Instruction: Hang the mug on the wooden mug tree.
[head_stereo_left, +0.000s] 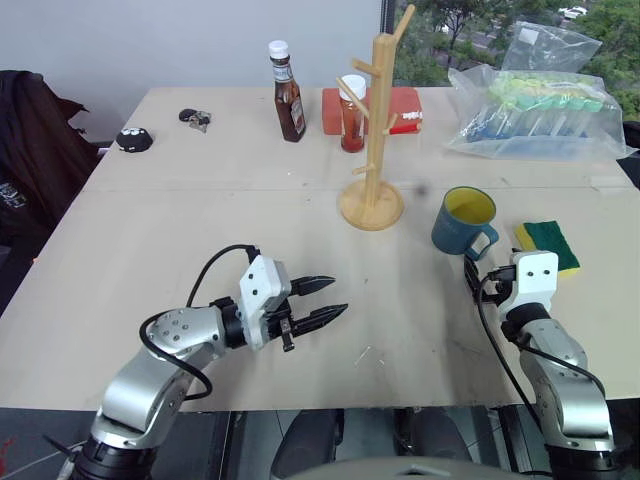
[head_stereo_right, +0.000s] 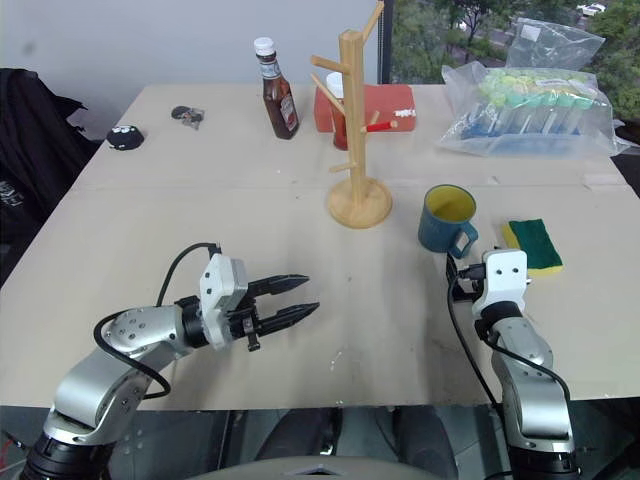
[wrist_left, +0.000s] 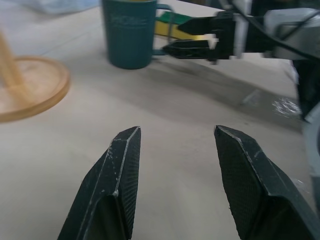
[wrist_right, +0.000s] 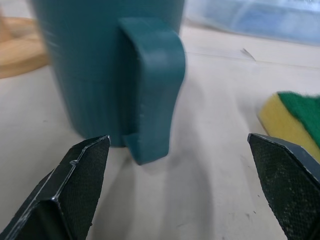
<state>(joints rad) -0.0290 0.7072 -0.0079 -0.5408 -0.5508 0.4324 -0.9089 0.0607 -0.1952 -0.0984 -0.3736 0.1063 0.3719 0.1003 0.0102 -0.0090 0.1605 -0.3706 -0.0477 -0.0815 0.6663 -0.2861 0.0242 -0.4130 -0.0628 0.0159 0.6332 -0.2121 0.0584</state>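
Observation:
The loop handle juts out from the side of the mug, so I expect the mug to tilt onto its side with its opening facing sideways when I hang it on the mug tree.
The dark teal mug with a yellow inside stands upright on the table, right of centre, its loop handle turned toward me. My right gripper is open, low over the table just short of the mug, with the handle ahead between its wide-spread fingers and nothing held. The wooden mug tree rises from its round base a little left of and behind the mug. My left gripper hovers over the near left of the table, open and empty, pointing right toward the mug.
A green-and-yellow sponge lies just right of the mug. Behind the tree stand a brown sauce bottle, a red bottle and a red box. A plastic bag sits back right; keys and a black object back left.

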